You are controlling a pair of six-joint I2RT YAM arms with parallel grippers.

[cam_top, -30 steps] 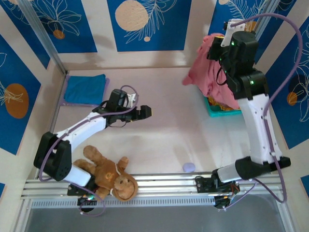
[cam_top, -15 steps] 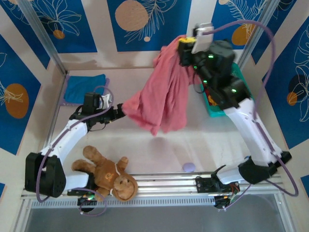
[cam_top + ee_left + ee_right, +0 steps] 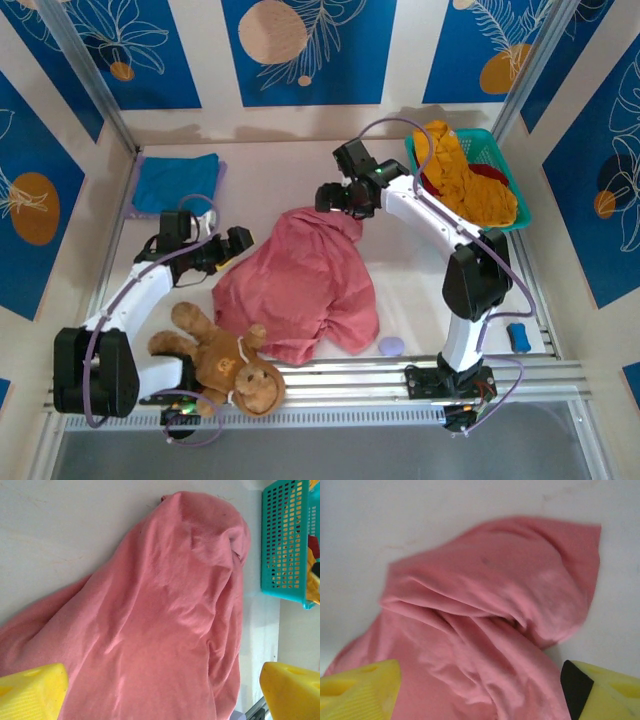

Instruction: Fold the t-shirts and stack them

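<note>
I can see that the salmon-pink t-shirt's far end lies folded over itself [image 3: 517, 620], so I should use my left gripper to pinch the cloth [image 3: 293, 224] beside my right gripper and help spread out that end.
The salmon-pink t-shirt [image 3: 300, 285] lies crumpled in the middle of the table, also in the left wrist view [image 3: 165, 615] and the right wrist view [image 3: 495, 630]. My right gripper [image 3: 335, 197] hovers open over its far end, fingers [image 3: 360, 690] spread wide above the cloth. My left gripper [image 3: 238, 243] is open at the shirt's left edge, yellow fingers [image 3: 30, 690] far apart with cloth below them. A folded blue t-shirt [image 3: 177, 183] lies at the far left. The mustard-yellow t-shirt [image 3: 465, 175] and a dark red one [image 3: 492, 172] sit in the basket.
The teal mesh basket [image 3: 520, 205] stands at the far right, also in the left wrist view [image 3: 282, 545]. A brown plush monkey [image 3: 225, 365] lies at the near left beside the rail. A small lavender object [image 3: 391, 346] and a blue one [image 3: 517, 333] lie near the front edge.
The right arm swung the pink shirt from the basket to the table's middle, lowered it and let go. The left gripper drew back leftwards to the shirt's edge.
</note>
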